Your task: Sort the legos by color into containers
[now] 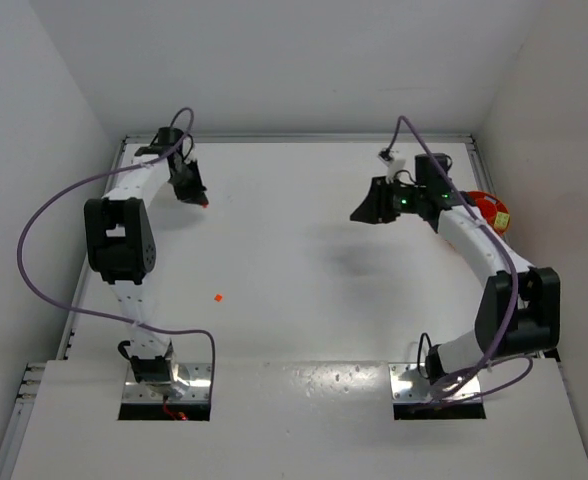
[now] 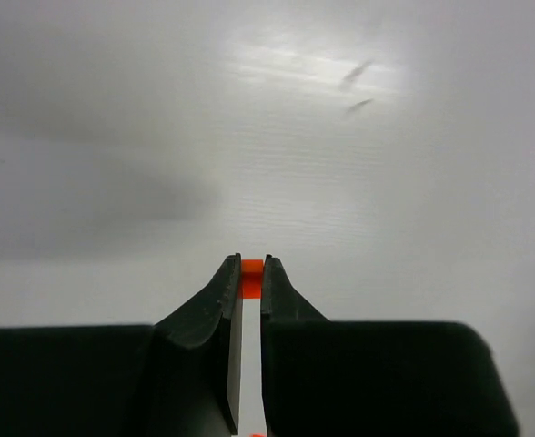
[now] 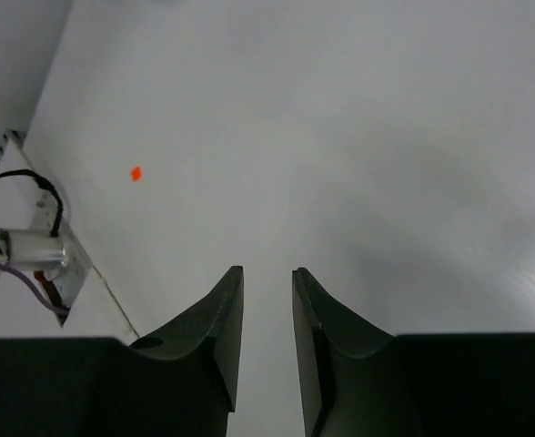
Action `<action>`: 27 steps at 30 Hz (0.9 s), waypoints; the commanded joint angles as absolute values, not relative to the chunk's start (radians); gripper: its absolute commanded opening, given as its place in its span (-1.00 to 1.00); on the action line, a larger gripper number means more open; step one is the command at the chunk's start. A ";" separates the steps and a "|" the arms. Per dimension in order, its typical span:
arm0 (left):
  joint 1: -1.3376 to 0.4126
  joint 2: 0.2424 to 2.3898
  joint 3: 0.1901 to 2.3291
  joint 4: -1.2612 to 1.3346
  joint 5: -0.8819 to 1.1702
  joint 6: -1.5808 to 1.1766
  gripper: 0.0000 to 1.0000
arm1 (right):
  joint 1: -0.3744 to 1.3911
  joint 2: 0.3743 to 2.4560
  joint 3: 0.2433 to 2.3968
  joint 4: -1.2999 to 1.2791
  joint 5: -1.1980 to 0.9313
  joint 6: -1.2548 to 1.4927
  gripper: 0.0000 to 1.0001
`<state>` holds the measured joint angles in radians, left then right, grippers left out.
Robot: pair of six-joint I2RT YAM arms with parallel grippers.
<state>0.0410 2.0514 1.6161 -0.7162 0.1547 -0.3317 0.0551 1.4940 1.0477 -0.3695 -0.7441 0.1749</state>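
The orange container [image 1: 492, 211] is too far away for my left gripper to reach, so next my right gripper comes over, takes the orange-red lego and then carries it there.
My left gripper [image 1: 202, 197] hovers over the back left of the table, shut on a tiny orange-red lego [image 2: 252, 276] pinched between its fingertips. The same lego shows as a red speck [image 1: 206, 201] at the gripper's tip. A second orange-red lego [image 1: 218, 297] lies loose on the table nearer the left arm's base, and also shows in the right wrist view as a speck [image 3: 136, 173]. My right gripper [image 1: 359, 214] hangs above the table's back right, its jaws a narrow gap apart with nothing between them. An orange container [image 1: 488, 208] sits at the right edge, partly hidden behind the right arm.
White walls enclose the table at the back and on both sides. The left arm's base and cable [image 3: 29, 244] show at the left of the right wrist view. A purple cable [image 1: 44, 215] loops out from the left arm.
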 commanded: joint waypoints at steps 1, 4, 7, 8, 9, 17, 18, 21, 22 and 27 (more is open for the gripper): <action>-0.037 1.904 1.749 -0.710 0.245 -0.524 -1.00 | 0.181 1.489 1.103 -0.025 -0.715 0.391 -0.44; -0.060 1.861 1.759 -0.701 0.284 -0.612 -1.00 | 0.284 1.584 1.189 0.037 -0.625 0.544 -0.44; -0.060 1.829 1.715 -0.675 0.376 -0.701 -1.00 | 0.376 1.739 1.337 0.048 -0.563 0.636 -0.44; -0.046 1.829 1.700 -0.675 0.409 -0.719 -1.00 | 0.399 1.774 1.414 0.060 -0.546 0.647 -0.44; -0.037 1.813 1.681 -0.646 0.443 -0.762 -1.00 | 0.419 1.808 1.446 0.070 -0.531 0.647 -0.44; 0.048 1.783 1.563 -0.611 0.655 -0.836 -1.00 | 0.531 2.063 1.690 0.101 -0.566 0.729 -0.44; 0.060 1.782 1.549 -0.611 0.670 -0.836 -1.00 | 0.544 2.063 1.690 0.127 -0.566 0.739 -0.44; 0.069 1.773 1.499 -0.600 0.695 -0.871 -1.00 | 0.578 2.083 1.700 0.137 -0.557 0.750 -0.44; 0.069 1.773 1.499 -0.591 0.695 -0.871 -1.00 | 0.587 2.083 1.700 0.137 -0.557 0.750 -0.44; 0.069 1.773 1.467 -0.581 0.718 -0.891 -1.00 | 0.621 2.117 1.700 0.172 -0.546 0.879 -0.29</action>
<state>0.0689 1.8069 1.4784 -0.6205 0.6685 -0.8528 0.6006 2.0945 1.6520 0.0868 -0.5514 0.7868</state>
